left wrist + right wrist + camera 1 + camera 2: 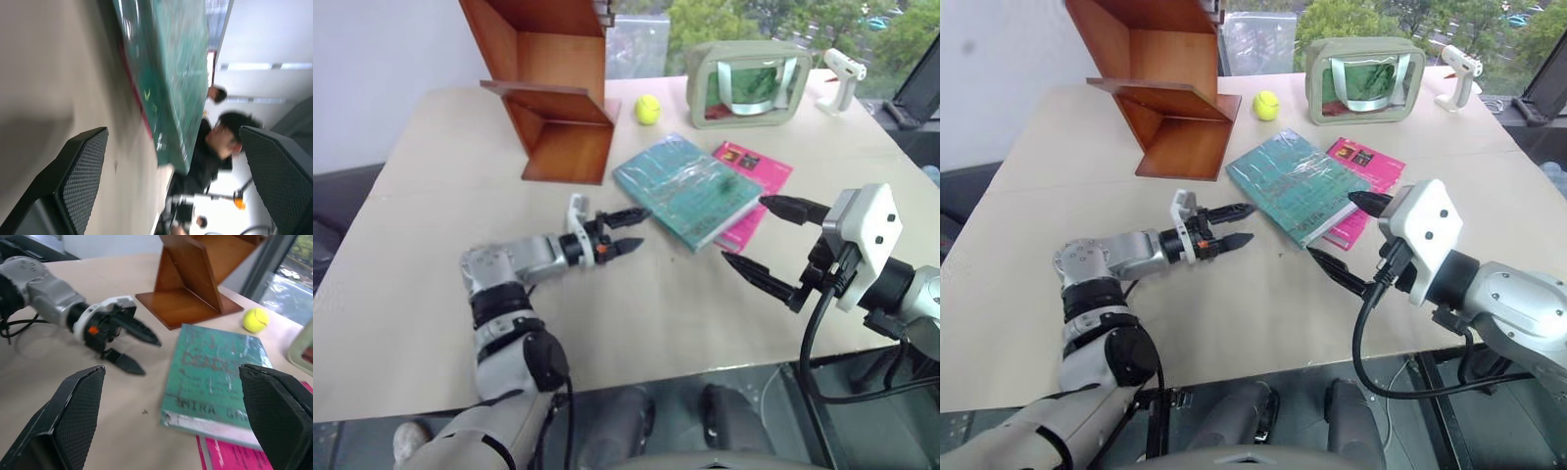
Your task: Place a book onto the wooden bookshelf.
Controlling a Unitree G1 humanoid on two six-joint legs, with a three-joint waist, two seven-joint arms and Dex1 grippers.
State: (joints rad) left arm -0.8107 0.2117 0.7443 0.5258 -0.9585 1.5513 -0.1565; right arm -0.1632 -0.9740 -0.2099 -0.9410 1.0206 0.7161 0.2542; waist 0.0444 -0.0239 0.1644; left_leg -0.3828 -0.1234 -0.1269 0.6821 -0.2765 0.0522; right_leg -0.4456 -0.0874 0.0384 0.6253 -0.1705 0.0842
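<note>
The open fingers of my left gripper line up above and below the teal-green book's raised spine (150, 90), so they should keep moving toward it (658, 208) until they close there.
The teal-green book (690, 188) lies flat on the table, partly over a pink book (756, 176). My left gripper (628, 231) is open just left of the book's near corner, its tips pointing at it without touching. My right gripper (766, 238) is open on the book's near right side, one finger (793, 208) over the pink book's edge, the other finger (759, 275) lower toward the table front. The wooden bookshelf (558, 88) stands at the back left, its slanted boards open toward the book. In the right wrist view the book (215, 377) lies between my fingers, with the left gripper (134, 350) beside it.
A yellow tennis ball (647, 109) rests beside the bookshelf. A pale green zip pouch (745, 83) stands at the back. A white glue gun (841, 76) is at the back right. People (215, 142) show beyond the table in the left wrist view.
</note>
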